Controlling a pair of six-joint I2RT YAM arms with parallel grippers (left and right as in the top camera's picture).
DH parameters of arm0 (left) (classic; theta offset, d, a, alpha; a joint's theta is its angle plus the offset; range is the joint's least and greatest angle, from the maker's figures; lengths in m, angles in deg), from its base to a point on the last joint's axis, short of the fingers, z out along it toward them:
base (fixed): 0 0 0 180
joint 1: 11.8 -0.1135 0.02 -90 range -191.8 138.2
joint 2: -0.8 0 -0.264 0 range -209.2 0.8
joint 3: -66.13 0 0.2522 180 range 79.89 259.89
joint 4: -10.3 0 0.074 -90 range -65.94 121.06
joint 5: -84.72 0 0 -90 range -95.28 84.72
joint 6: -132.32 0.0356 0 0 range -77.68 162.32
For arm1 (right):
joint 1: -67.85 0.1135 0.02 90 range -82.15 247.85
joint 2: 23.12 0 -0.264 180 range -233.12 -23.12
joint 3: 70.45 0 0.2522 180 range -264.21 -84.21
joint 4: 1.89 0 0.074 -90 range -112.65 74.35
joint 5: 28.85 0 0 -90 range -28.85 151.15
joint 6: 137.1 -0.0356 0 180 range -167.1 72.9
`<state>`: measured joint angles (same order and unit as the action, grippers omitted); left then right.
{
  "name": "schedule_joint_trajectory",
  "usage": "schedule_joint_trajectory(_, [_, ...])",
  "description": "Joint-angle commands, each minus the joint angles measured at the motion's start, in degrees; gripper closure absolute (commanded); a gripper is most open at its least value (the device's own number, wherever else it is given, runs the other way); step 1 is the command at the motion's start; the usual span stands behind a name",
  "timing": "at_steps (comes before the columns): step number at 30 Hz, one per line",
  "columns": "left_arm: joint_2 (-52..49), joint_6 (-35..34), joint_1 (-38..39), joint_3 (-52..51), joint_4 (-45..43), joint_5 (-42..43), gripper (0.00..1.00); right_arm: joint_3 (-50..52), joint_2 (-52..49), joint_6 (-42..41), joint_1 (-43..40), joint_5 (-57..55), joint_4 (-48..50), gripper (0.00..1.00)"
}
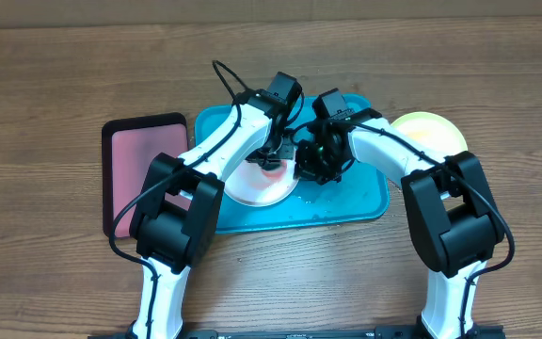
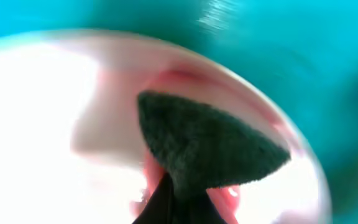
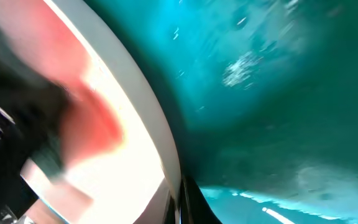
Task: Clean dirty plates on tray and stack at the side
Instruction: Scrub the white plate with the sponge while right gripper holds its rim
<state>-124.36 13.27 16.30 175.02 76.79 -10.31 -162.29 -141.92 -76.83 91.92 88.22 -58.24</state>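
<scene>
My left gripper should wipe the sponge back across the smear (image 1: 273,172), because the sponge is near the white plate's rim (image 2: 296,135) and red smear is still there farther in.
A white plate (image 1: 252,190) with a red smear (image 1: 273,170) lies on the turquoise tray (image 1: 351,196). My left gripper (image 1: 273,155) is shut on a dark green sponge (image 2: 204,149) and presses it onto the smeared plate (image 2: 42,124). My right gripper (image 1: 301,168) is shut on the plate's right rim (image 3: 148,106), which shows pinched between its fingers (image 3: 179,202). A yellow plate (image 1: 433,134) lies on the table to the right of the tray. The light blue plate is out of view.
A pink tray with a black rim (image 1: 139,160) lies on the wooden table left of the turquoise tray. The turquoise tray's right half (image 3: 278,93) looks wet and holds no objects. Both arms meet over the tray's middle.
</scene>
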Motion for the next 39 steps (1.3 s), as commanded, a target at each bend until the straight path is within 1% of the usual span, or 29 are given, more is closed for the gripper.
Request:
schedule_joint_trajectory(1, [-0.90, -8.76, -2.43, 0.15, 2.29, -19.43, 0.96, 0.13, -0.48, 1.25, 0.81, 2.54, -0.13, 0.96])
schedule_joint_trajectory(3, [-0.90, -9.01, -3.06, 0.15, 4.33, -19.52, 0.96, 0.13, -0.48, 1.25, 0.81, 2.14, -0.11, 0.96])
schedule_joint_trajectory(6, [-0.90, -8.92, -3.32, 0.15, 7.65, -17.29, 0.96, 0.13, -0.48, 1.25, 0.81, 2.12, -0.09, 0.96])
schedule_joint_trajectory(9, [-0.90, 4.61, -3.30, 0.15, 8.07, 0.68, 0.96, 0.13, -0.48, 1.27, 0.81, 2.12, -0.09, 0.96])
schedule_joint_trajectory(10, [-0.90, 11.06, -3.30, 0.15, 7.91, 8.83, 0.96, 0.13, -0.48, 1.25, 0.81, 2.12, -0.09, 0.96])
schedule_joint_trajectory(11, [-0.90, 16.15, -3.30, 0.15, 7.93, 15.23, 0.96, 0.13, -0.48, 1.25, 0.81, 2.12, -0.09, 0.96])
schedule_joint_trajectory(13, [-0.90, 24.24, -3.30, 0.15, 8.20, 25.44, 0.96, 0.13, -0.48, 1.25, 0.81, 2.14, -0.09, 0.96])
schedule_joint_trajectory(14, [-0.90, 27.23, -3.30, 0.15, 8.22, 29.27, 0.96, 0.13, -0.48, 1.25, 0.81, 2.14, -0.09, 0.96])
schedule_joint_trajectory(15, [-0.90, 29.33, -3.32, 0.15, 7.98, 31.36, 0.96, 0.13, -0.48, 1.27, 0.81, 2.14, -0.09, 0.96])
schedule_joint_trajectory(18, [-0.90, 28.68, -3.39, 0.15, 6.38, 28.94, 0.96, 0.13, -0.48, 1.27, 0.81, 2.14, -0.17, 0.96])
schedule_joint_trajectory(19, [-0.90, 26.95, -3.52, 0.15, 5.53, 26.86, 0.96, 0.13, -0.48, 1.27, 0.81, 2.14, -0.20, 0.96])
schedule_joint_trajectory(22, [-0.90, 16.48, -4.24, 0.15, 3.50, 15.91, 0.96, 0.13, -0.48, 1.25, 0.81, 2.14, -0.31, 0.96])
schedule_joint_trajectory(24, [-0.90, 8.61, -4.92, 0.15, 3.30, 5.55, 0.96, 0.13, -0.48, 1.27, 0.81, 2.14, -0.33, 0.96])
schedule_joint_trajectory(27, [-0.90, -4.92, -5.84, 0.15, 5.14, -10.80, 0.96, 0.13, -0.48, 1.27, 0.81, 2.12, -0.33, 0.96])
schedule_joint_trajectory(29, [-0.90, -10.58, -6.23, 0.15, 6.23, -18.14, 0.96, 0.13, -0.48, 1.27, 0.81, 1.92, -0.35, 0.96])
schedule_joint_trajectory(30, [-0.90, -11.78, -6.34, 0.13, 6.58, -20.52, 0.96, 0.13, -0.48, 1.27, 0.81, 1.79, -0.35, 0.96])
schedule_joint_trajectory(32, [-0.90, -11.21, -6.34, 0.15, 6.91, -21.97, 0.96, 0.13, -0.48, 1.25, 0.81, 1.36, -0.39, 0.96])
schedule_joint_trajectory(34, [-0.90, -7.91, -6.32, 0.15, 7.39, -19.67, 0.96, 0.13, -0.48, 1.25, 0.81, 1.27, -0.42, 0.96])
schedule_joint_trajectory(36, [-0.90, -1.05, -6.32, 0.13, 7.96, -13.22, 0.96, 0.13, -0.48, 1.27, 0.81, 1.27, -0.35, 0.96])
schedule_joint_trajectory(38, [-0.90, 7.65, -6.32, 0.15, 8.90, -3.08, 0.96, 0.13, -0.48, 1.27, 0.81, 1.27, -0.35, 0.96])
schedule_joint_trajectory(39, [-0.90, 12.57, -6.32, 0.15, 9.68, 3.34, 0.96, 0.13, -0.48, 1.27, 0.81, 1.27, -0.37, 0.96])
